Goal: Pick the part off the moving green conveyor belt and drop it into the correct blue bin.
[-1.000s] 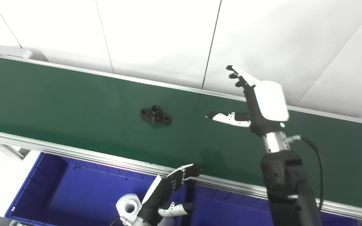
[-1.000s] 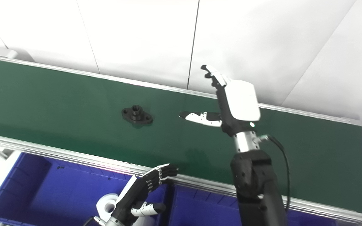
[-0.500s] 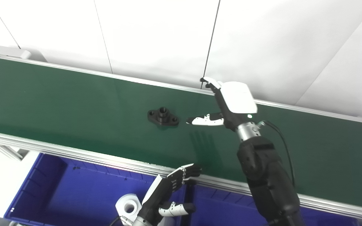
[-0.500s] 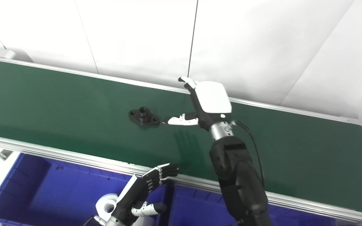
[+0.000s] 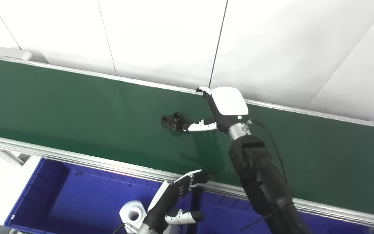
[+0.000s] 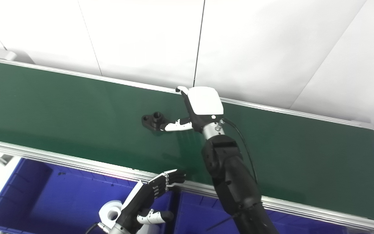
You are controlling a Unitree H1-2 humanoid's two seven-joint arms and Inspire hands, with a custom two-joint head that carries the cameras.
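Observation:
The white cylindrical part lies in the blue bin below my left gripper, so I should expect the neighbouring blue bin to hold black parts.
A black flanged part lies on the green conveyor belt, near the middle. My right hand is open just to its right, low over the belt. Its thumb tip touches or overlaps the part's right end, and its fingers reach toward the belt's far edge. The part also shows in the right eye view. My left hand hangs open and empty below the belt's near rail, over the blue bins.
A white cylindrical part sits in the left blue bin. A second blue bin lies to its right, under my right arm. The belt's aluminium rail runs along the near side. A white wall stands behind.
The part has ridden the belt to the right. My right hand has come down and leftward until its thumb reaches the part. My left hand has not moved.

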